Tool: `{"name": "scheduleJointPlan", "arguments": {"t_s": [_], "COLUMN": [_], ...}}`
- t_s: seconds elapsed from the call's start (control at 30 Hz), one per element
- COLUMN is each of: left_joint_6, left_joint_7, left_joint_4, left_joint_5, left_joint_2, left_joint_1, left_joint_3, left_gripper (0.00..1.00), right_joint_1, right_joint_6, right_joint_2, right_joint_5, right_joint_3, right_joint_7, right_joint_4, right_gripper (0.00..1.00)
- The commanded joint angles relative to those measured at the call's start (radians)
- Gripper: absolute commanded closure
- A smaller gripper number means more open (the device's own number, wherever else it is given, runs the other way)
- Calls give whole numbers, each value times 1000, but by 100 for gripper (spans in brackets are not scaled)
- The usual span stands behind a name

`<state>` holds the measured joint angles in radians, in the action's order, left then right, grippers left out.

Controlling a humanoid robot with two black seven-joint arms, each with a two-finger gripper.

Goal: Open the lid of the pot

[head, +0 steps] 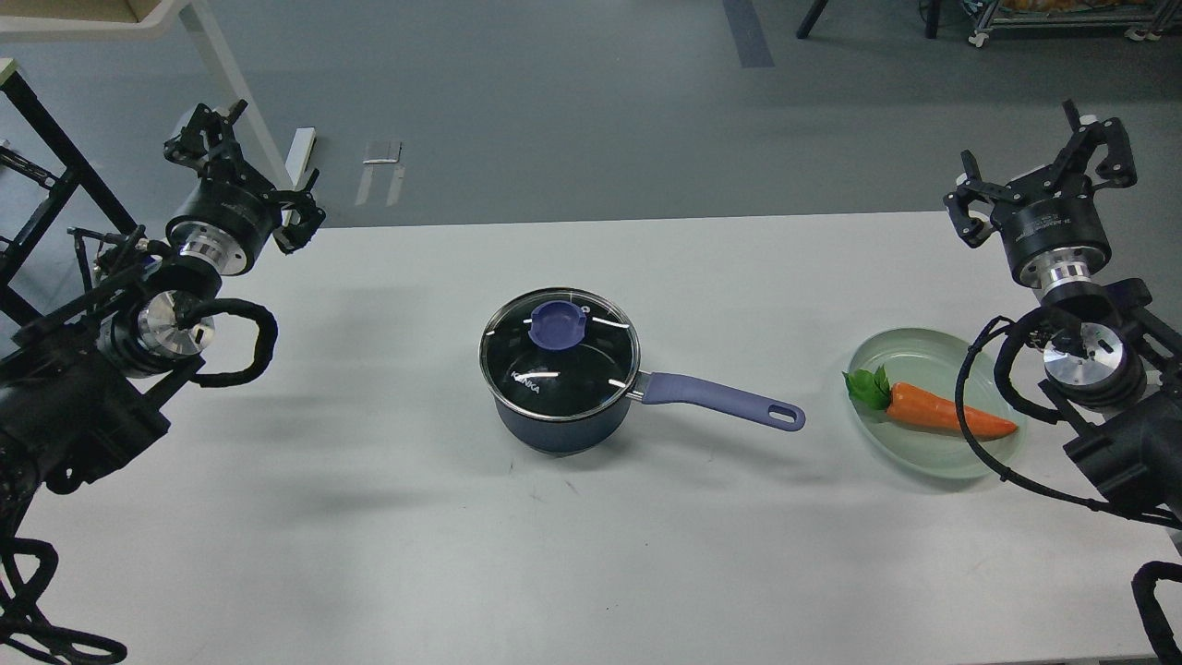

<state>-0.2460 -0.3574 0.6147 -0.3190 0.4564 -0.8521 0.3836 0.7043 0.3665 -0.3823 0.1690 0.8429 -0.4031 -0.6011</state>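
The dark navy pot (561, 433) should be empty when I lift the lid, because only plain black can be seen through the clear glass lid (576, 371).
The dark navy pot (552, 432) stands at the table's centre, its long periwinkle handle (729, 399) pointing right. The clear glass lid (563, 374) rests flat on the pot's rim, with its blue knob (557, 323) on top and white lettering near the front left. My left gripper (254, 164) hovers over the table's far left corner, open and empty, well to the left of the pot. Over the far right edge, my right gripper (1039, 171) is also open with nothing in it, far from the lid.
A pale green plate (928, 466) holding a carrot (942, 414) sits at the right, just beside my right arm. The white table (369, 526) ends at its far edge behind the pot, with grey floor beyond. A black frame stands at far left.
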Motion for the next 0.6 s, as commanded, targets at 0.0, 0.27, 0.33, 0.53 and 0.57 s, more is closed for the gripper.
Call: {"name": "scheduleJointPlan", "arguments": {"t_s": [0.0, 0.27, 0.33, 0.53, 0.57], "left_joint_6": [1, 1, -9, -15, -15], "left_joint_7": [-3, 0, 6, 14, 15], "left_joint_4": [0, 0, -1, -1, 0], "left_joint_5": [0, -6, 3, 58, 86], "left_joint_2": [-1, 4, 4, 10, 17], "left_joint_1": [4, 4, 4, -4, -7], "left_joint_3": [1, 11, 3, -5, -6], "left_gripper": [0, 0, 0, 0, 0], "right_joint_1": [-3, -5, 14, 144, 162], "right_joint_6": [-6, -18, -15, -24, -35], "right_joint_2": [-1, -38, -88, -272, -289], "right_joint_5": [-2, -20, -34, -175, -206], "right_joint_3": [-4, -42, -129, -343, -366], "right_joint_7": [3, 3, 1, 0, 0], "right_joint_4": [-3, -69, -104, -258, -278], "right_gripper": [0, 0, 1, 1, 1]}}
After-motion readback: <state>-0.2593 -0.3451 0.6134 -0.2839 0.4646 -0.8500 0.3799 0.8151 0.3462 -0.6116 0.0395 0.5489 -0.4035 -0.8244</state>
